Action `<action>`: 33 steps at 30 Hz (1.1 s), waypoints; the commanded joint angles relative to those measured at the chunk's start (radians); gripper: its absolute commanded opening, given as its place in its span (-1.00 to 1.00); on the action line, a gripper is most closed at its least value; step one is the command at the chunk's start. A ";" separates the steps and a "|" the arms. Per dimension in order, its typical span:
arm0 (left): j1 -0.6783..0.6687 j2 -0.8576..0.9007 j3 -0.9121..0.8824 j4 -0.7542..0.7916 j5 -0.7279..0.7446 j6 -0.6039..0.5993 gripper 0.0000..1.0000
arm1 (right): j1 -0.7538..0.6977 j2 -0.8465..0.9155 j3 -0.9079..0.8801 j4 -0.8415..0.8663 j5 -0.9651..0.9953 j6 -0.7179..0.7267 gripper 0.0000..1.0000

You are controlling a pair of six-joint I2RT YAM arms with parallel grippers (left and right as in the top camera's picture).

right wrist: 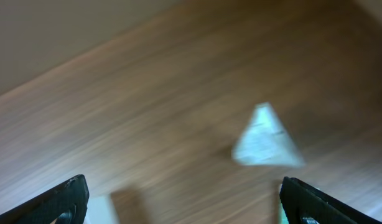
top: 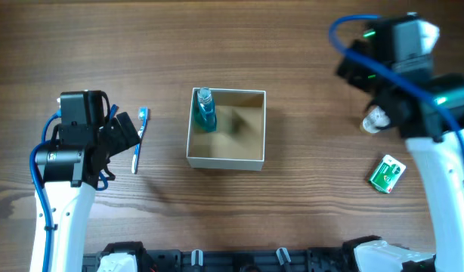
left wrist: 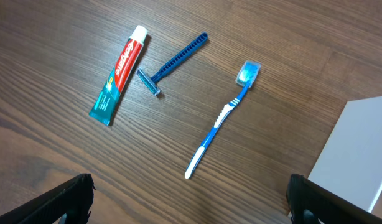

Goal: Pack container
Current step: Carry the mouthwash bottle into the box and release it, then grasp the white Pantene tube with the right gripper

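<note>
The small white item [top: 375,120] is clear of the green packet [top: 387,174], so my open right gripper should keep going toward the item until the fingers close around the item's sides.
The container [top: 226,162], a square white-walled box with a tan inside, sits mid-table; its white wall shows in the left wrist view [left wrist: 359,152]. A teal bottle [top: 205,112] stands in its back left corner. My left gripper [left wrist: 191,205] is open and empty above a blue toothbrush [left wrist: 222,118], also seen from overhead [top: 139,140]. A toothpaste tube [left wrist: 119,74] and a blue razor [left wrist: 173,64] lie beyond it. My right gripper [right wrist: 181,202] is open and empty, high over a blurred white object [right wrist: 265,137].
From overhead, a small white item [top: 374,119] lies partly under the right arm and a green packet [top: 388,173] lies at the right. The left arm [top: 81,136] hides the toothpaste and razor from overhead. The right wrist view is motion-blurred.
</note>
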 commanded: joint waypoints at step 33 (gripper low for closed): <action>0.008 0.004 0.020 -0.001 0.002 0.012 0.99 | -0.370 0.236 -0.308 0.190 -0.274 -0.441 -0.91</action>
